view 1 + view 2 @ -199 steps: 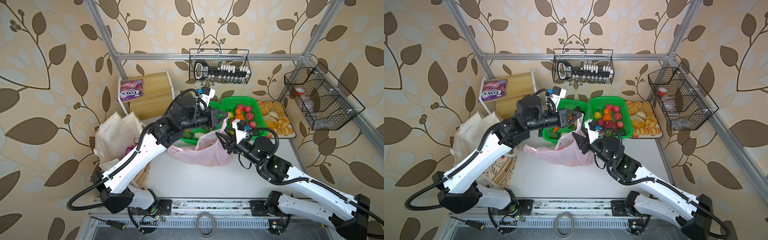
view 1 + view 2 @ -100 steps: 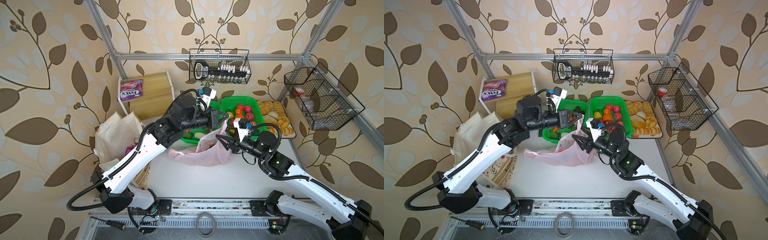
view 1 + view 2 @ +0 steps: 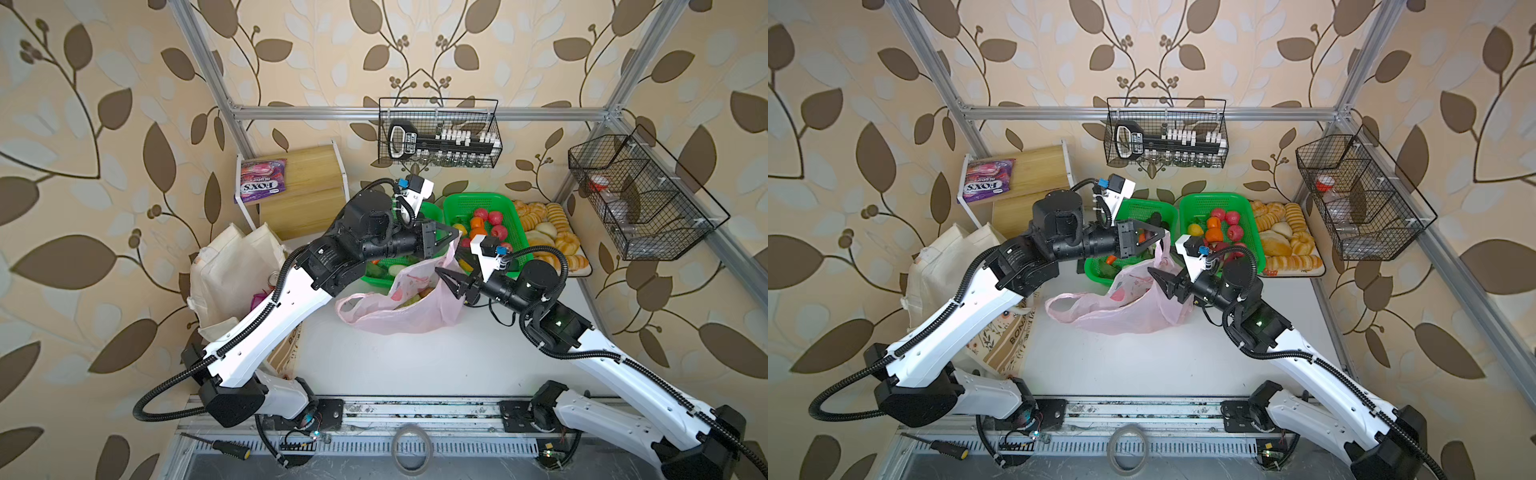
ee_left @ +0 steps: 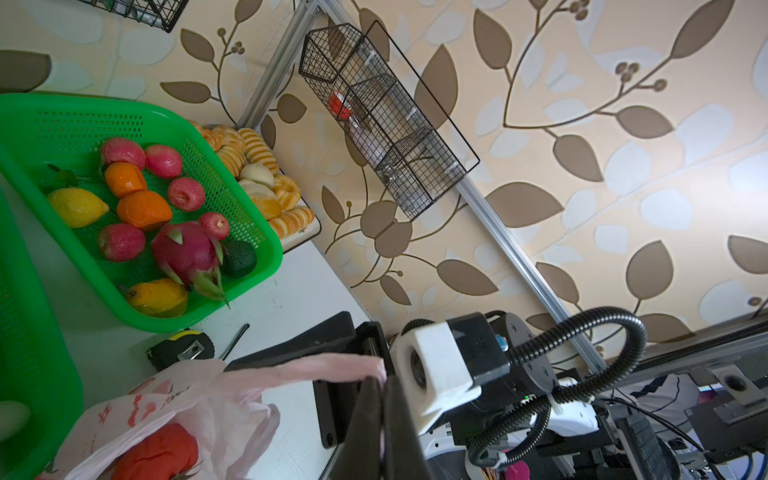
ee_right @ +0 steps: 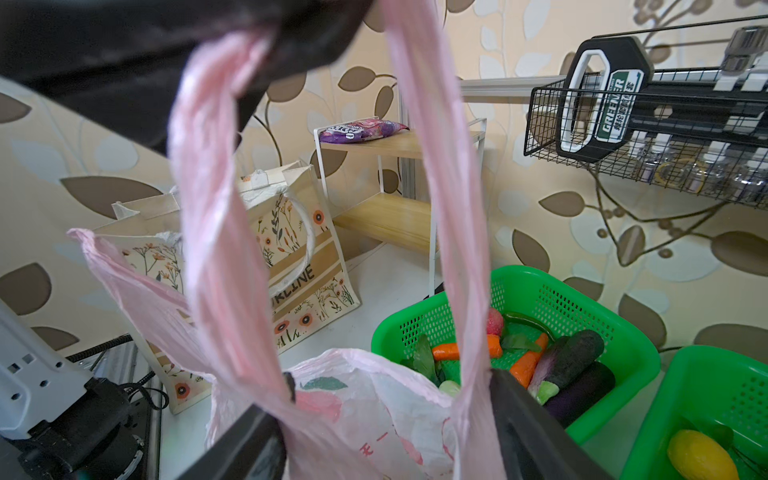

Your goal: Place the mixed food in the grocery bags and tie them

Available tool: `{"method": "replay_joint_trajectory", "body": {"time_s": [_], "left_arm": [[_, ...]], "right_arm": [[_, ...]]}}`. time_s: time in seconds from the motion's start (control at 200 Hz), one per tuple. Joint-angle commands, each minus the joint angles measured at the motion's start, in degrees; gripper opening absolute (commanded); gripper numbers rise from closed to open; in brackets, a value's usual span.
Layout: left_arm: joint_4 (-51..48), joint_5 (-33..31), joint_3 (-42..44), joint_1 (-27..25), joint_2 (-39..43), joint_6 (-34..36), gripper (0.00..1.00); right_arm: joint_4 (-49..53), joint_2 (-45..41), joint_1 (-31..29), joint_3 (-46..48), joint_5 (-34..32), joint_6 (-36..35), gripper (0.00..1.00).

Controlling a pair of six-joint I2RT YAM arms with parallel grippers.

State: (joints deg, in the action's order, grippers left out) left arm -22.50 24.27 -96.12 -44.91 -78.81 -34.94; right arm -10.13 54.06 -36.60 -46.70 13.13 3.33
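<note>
The robot's left gripper is holding the handle on the right gripper's side (image 3: 1162, 253), so next the right gripper takes the strands to free the left gripper for the drooping handle (image 3: 1057, 298).
The pink peach-printed grocery bag (image 3: 411, 307) (image 3: 1129, 307) sits mid-table. My left gripper (image 3: 455, 237) (image 3: 1160, 235) (image 4: 382, 380) is shut on one handle and holds it up taut. My right gripper (image 3: 446, 280) (image 3: 1156, 279) (image 5: 390, 386) is open at the bag's mouth, with that handle's two pink strands (image 5: 216, 208) rising between its fingers. A red tomato (image 4: 160, 453) shows through the plastic, and green and brown food (image 3: 411, 297) shows in the mouth. The cream canvas tote (image 3: 232, 270) (image 5: 299, 257) stands at the left with something purple (image 3: 259, 299) inside.
Two green mesh baskets, one of vegetables (image 5: 540, 299) and one of fruit (image 3: 478, 203) (image 4: 124, 116), stand behind the bag, with a bread tray (image 3: 548, 232) to their right. A wooden shelf (image 3: 307, 195) holds a purple FOX'S packet (image 3: 264, 187). A tape measure (image 4: 183, 351) lies by the fruit basket.
My right gripper's wrist has shifted a little toward the back, by the raised handle. The left gripper has kept its hold and place.
</note>
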Motion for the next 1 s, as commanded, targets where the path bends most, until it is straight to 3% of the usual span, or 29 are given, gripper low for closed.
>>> {"method": "replay_joint_trajectory", "body": {"time_s": [0.0, 0.11, 0.255, 0.375, 0.57, 0.995], "left_arm": [[2.61, 1.90, -0.43, 0.34, 2.63, 0.86, 0.00], [2.13, 2.62, -0.43, 0.35, 2.77, 1.34, 0.00], [-0.39, 3.41, -1.17, 0.34, 2.99, 3.08, 0.00], [-1.62, 3.11, -1.17, 0.35, 3.33, 3.95, 0.00], [-1.50, 2.62, -1.18, 0.42, 3.22, 4.10, 0.00], [-1.10, 0.43, -0.74, 0.43, 3.31, 3.94, 0.00]], "right_arm": [[-1.21, -0.80, 0.14, 0.42, 0.02, -2.73, 0.75], [-0.66, -0.78, 0.58, -0.12, 1.79, -5.84, 0.78], [1.05, 0.18, 3.64, -1.93, 11.42, -7.38, 0.81], [0.99, 0.96, 4.95, -2.60, 15.60, -6.94, 0.77], [-0.71, 1.31, 4.97, -1.95, 17.58, -3.79, 0.45], [-1.03, -0.66, 2.91, -0.24, 11.13, -1.33, 0.04]]}}
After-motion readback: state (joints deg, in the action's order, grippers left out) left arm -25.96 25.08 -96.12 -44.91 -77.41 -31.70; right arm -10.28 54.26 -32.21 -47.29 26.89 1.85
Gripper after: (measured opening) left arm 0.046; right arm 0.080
